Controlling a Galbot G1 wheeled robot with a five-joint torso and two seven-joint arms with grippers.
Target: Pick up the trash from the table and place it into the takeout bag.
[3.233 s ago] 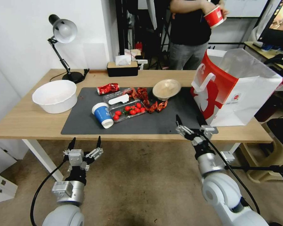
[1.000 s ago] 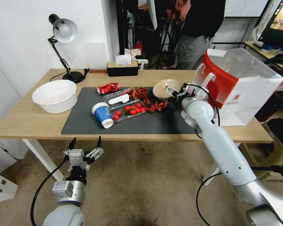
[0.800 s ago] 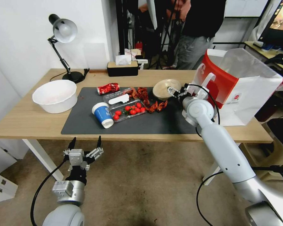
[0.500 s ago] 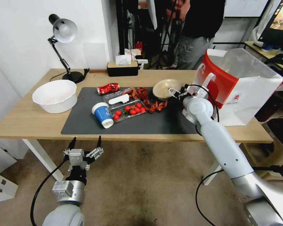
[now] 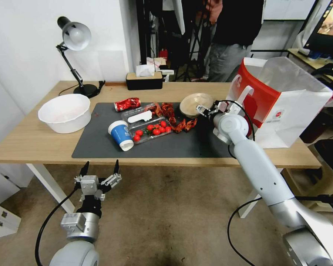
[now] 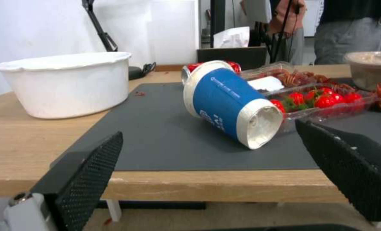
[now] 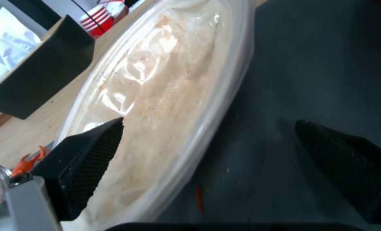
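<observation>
I expect the side of the blue paper cup point(image 5: 120, 134) to bend inward when I carry the cup in my left gripper, because it shows a thin, uneven rim at its base.
On the dark mat of the table point(image 5: 33, 142) lie a tipped blue paper cup point(image 5: 121, 135) point(image 6: 231, 102), a crushed red can point(image 5: 127, 104) and a beige round bowl point(image 5: 194, 103) point(image 7: 164, 80). My right gripper point(image 5: 208, 108) point(image 7: 209, 122) is open at the bowl's right rim; in the right wrist view one finger is over the bowl's inside and the other over the mat. The red-and-white takeout bag point(image 5: 281, 103) stands open just right of that arm. My left gripper point(image 5: 100, 171) point(image 6: 208, 129) hangs open in front of the table's front edge, facing the blue cup.
A large white bowl point(image 5: 64, 112) point(image 6: 68, 83) sits at the table's left. A clear tray of cherry tomatoes point(image 5: 151, 130) and red crayfish shells point(image 5: 181, 125) lie mid-mat. A desk lamp point(image 5: 76, 37) and a tissue box point(image 5: 144, 79) stand along the back edge.
The right arm has reached forward and down from the table's front edge to the beige bowl. The left arm has stayed still.
</observation>
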